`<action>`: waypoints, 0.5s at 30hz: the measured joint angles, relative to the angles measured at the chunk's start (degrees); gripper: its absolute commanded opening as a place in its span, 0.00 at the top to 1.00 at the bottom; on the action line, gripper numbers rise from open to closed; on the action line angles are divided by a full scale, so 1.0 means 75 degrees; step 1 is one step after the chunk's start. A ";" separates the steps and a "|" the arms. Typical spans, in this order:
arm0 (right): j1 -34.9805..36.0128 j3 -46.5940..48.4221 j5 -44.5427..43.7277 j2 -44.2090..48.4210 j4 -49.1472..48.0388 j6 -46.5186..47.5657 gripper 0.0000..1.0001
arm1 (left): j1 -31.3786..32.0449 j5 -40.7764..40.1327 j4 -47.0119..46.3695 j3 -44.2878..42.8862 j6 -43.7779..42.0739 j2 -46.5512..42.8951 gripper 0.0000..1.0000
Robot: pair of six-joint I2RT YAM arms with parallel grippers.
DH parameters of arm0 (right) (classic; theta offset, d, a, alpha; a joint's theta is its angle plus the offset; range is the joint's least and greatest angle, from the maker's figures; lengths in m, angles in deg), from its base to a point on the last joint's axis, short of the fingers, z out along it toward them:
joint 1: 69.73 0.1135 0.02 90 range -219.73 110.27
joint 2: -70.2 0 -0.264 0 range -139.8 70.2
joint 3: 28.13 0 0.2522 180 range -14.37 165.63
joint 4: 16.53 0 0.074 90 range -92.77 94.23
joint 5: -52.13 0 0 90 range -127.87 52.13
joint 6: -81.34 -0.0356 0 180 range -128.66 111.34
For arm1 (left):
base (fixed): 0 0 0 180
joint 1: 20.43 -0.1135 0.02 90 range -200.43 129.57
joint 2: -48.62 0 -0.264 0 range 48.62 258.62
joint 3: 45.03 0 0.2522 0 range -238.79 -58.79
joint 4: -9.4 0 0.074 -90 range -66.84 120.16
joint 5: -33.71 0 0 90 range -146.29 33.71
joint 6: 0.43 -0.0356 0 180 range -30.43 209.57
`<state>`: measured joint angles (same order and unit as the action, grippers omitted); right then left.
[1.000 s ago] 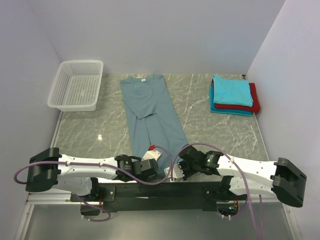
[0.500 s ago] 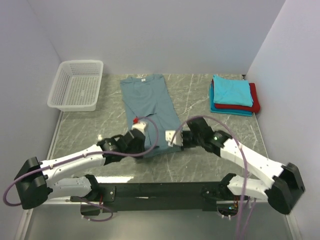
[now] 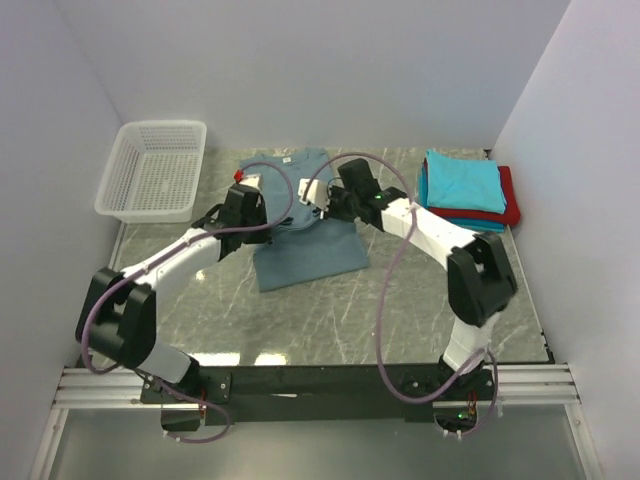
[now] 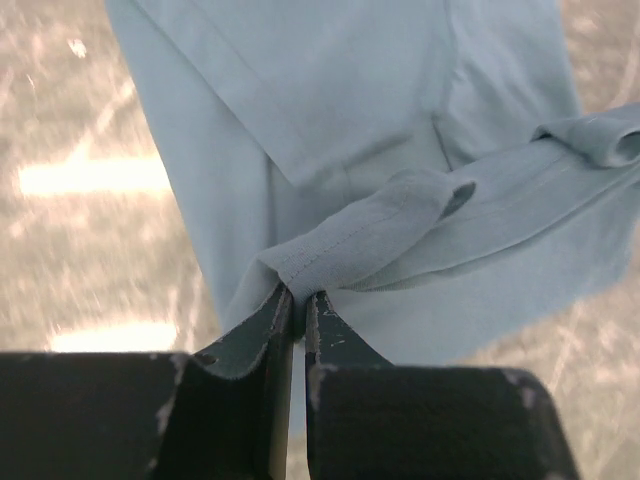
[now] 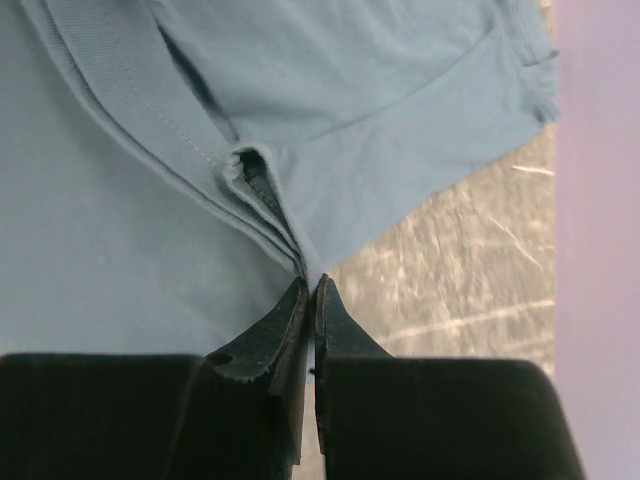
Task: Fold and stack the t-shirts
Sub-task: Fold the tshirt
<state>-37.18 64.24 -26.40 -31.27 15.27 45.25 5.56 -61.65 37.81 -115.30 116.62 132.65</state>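
Observation:
The robot has the hem across the t-shirt's width [image 3: 298, 222] in both grippers, so its right gripper should go on pulling it toward the collar [image 3: 287, 159] until the t-shirt's lower half lies smooth, and then let go.
The large grey-blue t-shirt [image 3: 305, 248] lies mid-table, its lower half doubled back toward the collar, whose neck label [image 3: 287, 158] shows at the far end. My left gripper [image 4: 298, 292] is shut on a bunched piece of the shirt's hem [image 4: 350, 245], held above the cloth on the shirt's left side. On the shirt's right side, my right gripper [image 5: 310, 280] is shut on layered hem edges [image 5: 265, 205]. A stack of folded t-shirts sits at the far right: turquoise [image 3: 462, 180] on top, red [image 3: 511, 198] under it, teal [image 3: 470, 224] at the bottom.
A white mesh basket [image 3: 155, 170] stands at the far left by the wall. Grey marble tabletop [image 3: 430, 290] shows in front of the shirt and between the shirt and the stack. White walls close in the back and both sides.
Both arms have swung from the near edge to the far end, carrying the shirt's hem up over the shirt toward the collar, so the shirt now lies doubled. Both grips stayed shut.

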 measured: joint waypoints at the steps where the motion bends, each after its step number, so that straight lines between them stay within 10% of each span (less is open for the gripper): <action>1: -0.0012 0.0189 -0.0023 -0.0254 -0.0006 -0.0017 1.00 | -0.0125 0.0070 -0.0058 -0.0125 -0.0064 0.0201 0.99; 15: -0.0061 0.2113 -0.0455 -0.2305 -0.0143 -0.0393 1.00 | -0.1177 0.0822 -0.0128 -0.1443 -0.0527 0.1970 0.99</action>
<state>-37.64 80.08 -29.81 -48.56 14.20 42.30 -3.27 -55.49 36.85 -126.12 112.66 147.42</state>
